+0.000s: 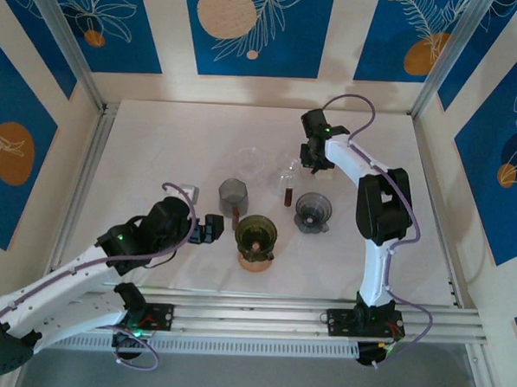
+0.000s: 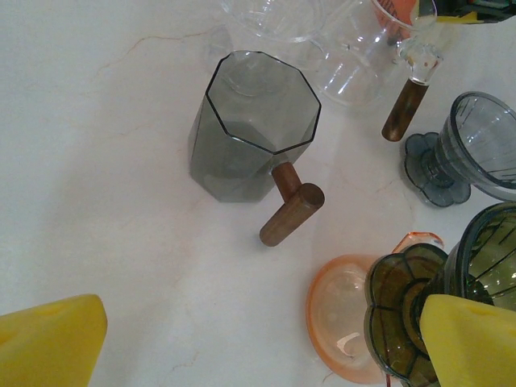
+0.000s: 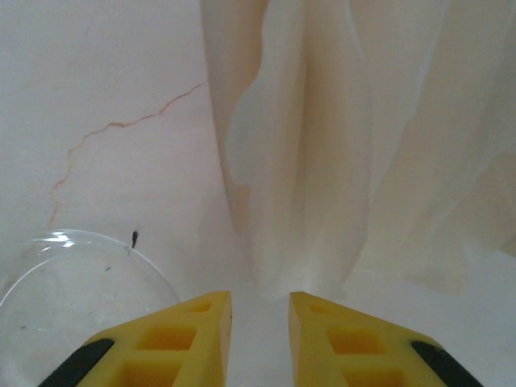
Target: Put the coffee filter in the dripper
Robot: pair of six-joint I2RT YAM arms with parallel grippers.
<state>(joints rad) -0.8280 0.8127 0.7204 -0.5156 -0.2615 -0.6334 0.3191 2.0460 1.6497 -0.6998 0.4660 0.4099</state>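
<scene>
The coffee filter's narrow end [image 3: 303, 282] lies just past my right gripper's fingers. I should open wider and reach forward over the filter's folds [image 3: 308, 234] before I close.
The coffee filter [image 3: 347, 137] is a white, pleated paper cone lying on the pale table, its narrow end just in front of my right gripper [image 3: 260, 302]. The yellow fingers stand a little apart with bare table between them, not touching the paper. From above, the right gripper [image 1: 317, 157] hovers at the back, beside a clear glass dripper with a wooden handle [image 1: 290, 176]. A grey dripper [image 1: 313, 211] and a green dripper [image 1: 256, 231] on an orange cup stand nearer. My left gripper [image 1: 211, 229] is wide open just left of the green dripper [image 2: 484, 258].
A smoky octagonal mug with a wooden handle [image 2: 250, 121] stands ahead of the left gripper. A clear glass vessel [image 1: 247, 158] sits behind it, and its rim [image 3: 72, 270] lies left of the right fingers. Panel walls enclose the table.
</scene>
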